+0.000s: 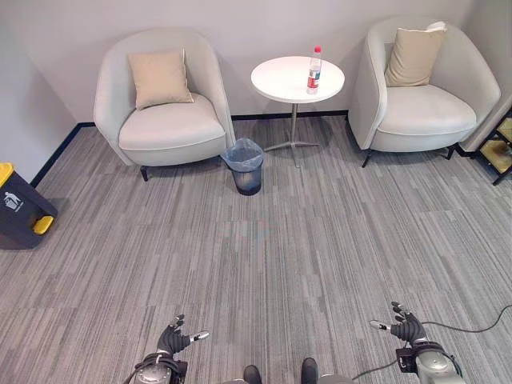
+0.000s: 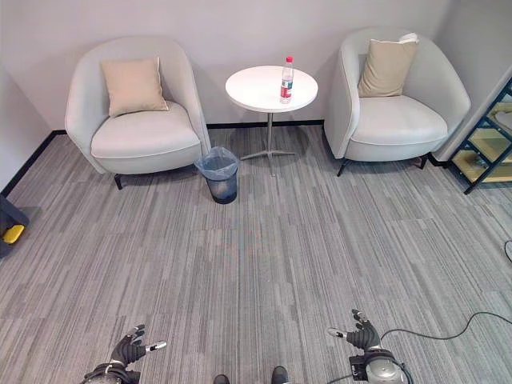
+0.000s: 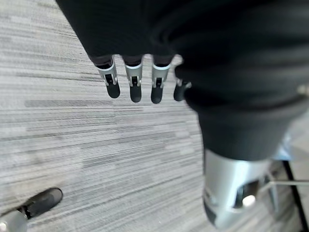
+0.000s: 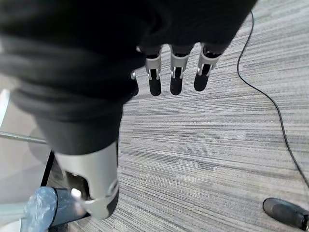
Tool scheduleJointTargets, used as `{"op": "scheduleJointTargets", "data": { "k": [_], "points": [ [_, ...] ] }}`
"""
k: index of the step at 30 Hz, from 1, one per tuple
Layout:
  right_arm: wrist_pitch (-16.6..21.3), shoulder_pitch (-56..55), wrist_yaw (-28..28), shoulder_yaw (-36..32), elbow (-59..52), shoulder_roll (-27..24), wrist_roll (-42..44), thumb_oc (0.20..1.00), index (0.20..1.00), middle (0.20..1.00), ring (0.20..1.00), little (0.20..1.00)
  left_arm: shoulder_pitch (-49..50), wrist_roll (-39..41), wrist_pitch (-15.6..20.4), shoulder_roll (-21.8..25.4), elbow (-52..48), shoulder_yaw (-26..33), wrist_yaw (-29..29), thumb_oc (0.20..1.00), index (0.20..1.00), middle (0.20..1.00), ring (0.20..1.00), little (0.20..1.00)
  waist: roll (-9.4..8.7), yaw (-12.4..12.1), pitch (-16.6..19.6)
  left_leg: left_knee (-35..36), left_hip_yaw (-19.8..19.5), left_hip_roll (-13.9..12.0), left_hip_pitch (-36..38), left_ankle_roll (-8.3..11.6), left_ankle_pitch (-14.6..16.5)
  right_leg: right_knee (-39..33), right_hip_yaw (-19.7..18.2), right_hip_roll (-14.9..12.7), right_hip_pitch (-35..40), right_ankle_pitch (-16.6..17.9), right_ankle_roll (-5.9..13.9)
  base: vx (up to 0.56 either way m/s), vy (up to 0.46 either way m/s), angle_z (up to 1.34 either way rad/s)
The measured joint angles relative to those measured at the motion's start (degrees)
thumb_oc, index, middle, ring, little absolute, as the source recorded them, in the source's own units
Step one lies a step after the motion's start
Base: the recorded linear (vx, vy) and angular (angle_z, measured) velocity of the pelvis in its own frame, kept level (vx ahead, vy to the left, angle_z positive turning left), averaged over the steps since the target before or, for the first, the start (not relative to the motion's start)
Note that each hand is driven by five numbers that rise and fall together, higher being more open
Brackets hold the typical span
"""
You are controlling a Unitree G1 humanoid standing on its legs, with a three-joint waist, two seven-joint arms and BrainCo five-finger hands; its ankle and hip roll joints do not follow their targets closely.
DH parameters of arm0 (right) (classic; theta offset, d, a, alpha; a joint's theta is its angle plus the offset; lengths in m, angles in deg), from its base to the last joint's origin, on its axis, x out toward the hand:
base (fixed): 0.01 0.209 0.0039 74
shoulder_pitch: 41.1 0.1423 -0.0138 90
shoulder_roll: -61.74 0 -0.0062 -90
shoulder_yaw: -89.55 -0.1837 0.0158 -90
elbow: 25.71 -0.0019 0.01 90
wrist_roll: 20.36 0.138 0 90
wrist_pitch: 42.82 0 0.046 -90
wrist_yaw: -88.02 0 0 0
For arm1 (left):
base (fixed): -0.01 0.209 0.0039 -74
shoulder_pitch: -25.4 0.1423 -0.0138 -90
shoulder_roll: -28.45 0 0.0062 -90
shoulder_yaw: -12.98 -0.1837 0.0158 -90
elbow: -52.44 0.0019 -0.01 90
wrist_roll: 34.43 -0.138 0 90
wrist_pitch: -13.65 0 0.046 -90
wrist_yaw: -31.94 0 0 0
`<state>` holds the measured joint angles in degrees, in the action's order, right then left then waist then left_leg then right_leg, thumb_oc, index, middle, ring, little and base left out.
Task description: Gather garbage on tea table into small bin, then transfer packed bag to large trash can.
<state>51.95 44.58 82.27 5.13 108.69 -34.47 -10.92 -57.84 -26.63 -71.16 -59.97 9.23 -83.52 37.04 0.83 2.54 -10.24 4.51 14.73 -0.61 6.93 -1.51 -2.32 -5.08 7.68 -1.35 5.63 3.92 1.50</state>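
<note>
My gripper will lift the bluish bag free and leave the small bin standing, because the bluish bag's loose edge (image 1: 246,166) just hangs over the small bin's rim.
A clear plastic bottle (image 1: 314,70) with a red cap stands upright on the round white tea table (image 1: 280,80) between two armchairs. The small dark bin (image 1: 245,166), lined with a bluish bag, sits on the carpet just left of the table's foot. The large dark trash can (image 1: 22,210) with yellow parts stands at the far left by the wall. My left hand (image 1: 173,340) and right hand (image 1: 408,328) hang low at the front, far from the table, both open and holding nothing. In the right wrist view the small bin (image 4: 46,208) also appears.
A light grey armchair (image 1: 164,120) with a beige cushion stands left of the table, and another armchair (image 1: 428,100) to the right. A shelf unit (image 2: 488,140) stands at the far right. Grey striped carpet stretches between me and the table.
</note>
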Motion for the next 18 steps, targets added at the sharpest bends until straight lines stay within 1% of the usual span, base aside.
{"op": "scheduleJointTargets", "data": {
  "k": [5, 8, 10, 11, 15, 18],
  "points": [
    [0.0, 0.0, -0.5, 0.0, 0.0, 0.5, 2.7, 1.0, 1.0, 1.0, 1.0, 1.0, 0.4, 1.8, -0.1, 0.0, -1.7, 0.0, 0.7, 1.0, 1.0, 1.0, 1.0, 1.0, -0.02, -0.1, -0.1, 0.0, 0.1, 0.1, -0.3, 0.51, 0.4, 0.0, -0.7, 0.0, -0.5, 0.0, -0.05, 0.03, 0.025, -0.05],
    [0.0, 0.3, -0.5, 0.0, -0.1, 0.4, 3.1, 1.0, 1.0, 1.0, 1.0, 1.0, -0.2, 2.4, 0.0, 0.0, -1.9, 0.0, 0.7, 1.0, 1.0, 1.0, 1.0, 1.0, 0.13, -0.2, -0.2, -0.1, 0.2, 0.2, -1.2, 0.45, 0.4, 0.0, -1.0, -0.1, -1.5, 0.1, -0.1, 0.04, 0.05, -0.04],
    [0.0, 0.5, -0.5, 0.1, -0.1, 0.4, 3.1, 1.0, 1.0, 1.0, 1.0, 1.0, -0.6, 2.4, 0.0, 0.0, -2.0, -0.1, 0.7, 1.0, 1.0, 1.0, 1.0, 1.0, 0.26, -0.2, -0.4, -0.6, 0.2, 0.3, -2.1, 0.03, 0.3, 0.0, -1.3, -0.2, -2.2, 0.2, -0.14, 0.06, 0.069, -0.05],
    [0.0, 0.8, -0.5, 0.1, -0.1, 0.4, 3.1, 1.0, 1.0, 1.0, 1.0, 1.0, -0.8, 2.5, 0.0, 0.0, -2.2, 0.0, 0.7, 1.0, 1.0, 1.0, 1.0, 1.0, 0.39, -0.2, -1.2, -1.2, 0.2, 0.3, -2.4, -0.27, 0.5, 0.0, -1.3, -0.3, -2.4, 0.5, -0.06, 0.08, 0.097, -0.04],
    [-0.1, 1.4, -1.1, 0.1, -0.5, 0.4, 3.1, 1.0, 1.0, 1.0, 1.0, 1.0, -0.8, 2.6, 0.0, 0.0, -3.7, -0.1, 1.2, 1.0, 1.0, 1.0, 1.0, 1.0, 0.43, -0.3, -1.4, -1.5, 0.2, 0.4, -3.3, -0.32, 0.8, 0.3, -1.5, -0.3, -3.3, 0.6, -0.08, 0.06, 0.077, -0.02],
    [-0.1, 2.6, -1.2, 0.2, -1.3, 0.4, 3.1, 1.0, 1.0, 1.0, 1.0, 1.0, -1.2, 2.8, 0.1, 0.0, -3.9, -0.1, 1.6, 1.0, 1.0, 1.0, 1.0, 1.0, 0.35, -0.3, -2.0, -2.0, 0.1, 0.6, -4.3, -0.99, 1.6, 1.3, -1.8, -0.4, -4.6, 0.4, 0.16, 0.1, 0.108, -0.08]
  ]
}}
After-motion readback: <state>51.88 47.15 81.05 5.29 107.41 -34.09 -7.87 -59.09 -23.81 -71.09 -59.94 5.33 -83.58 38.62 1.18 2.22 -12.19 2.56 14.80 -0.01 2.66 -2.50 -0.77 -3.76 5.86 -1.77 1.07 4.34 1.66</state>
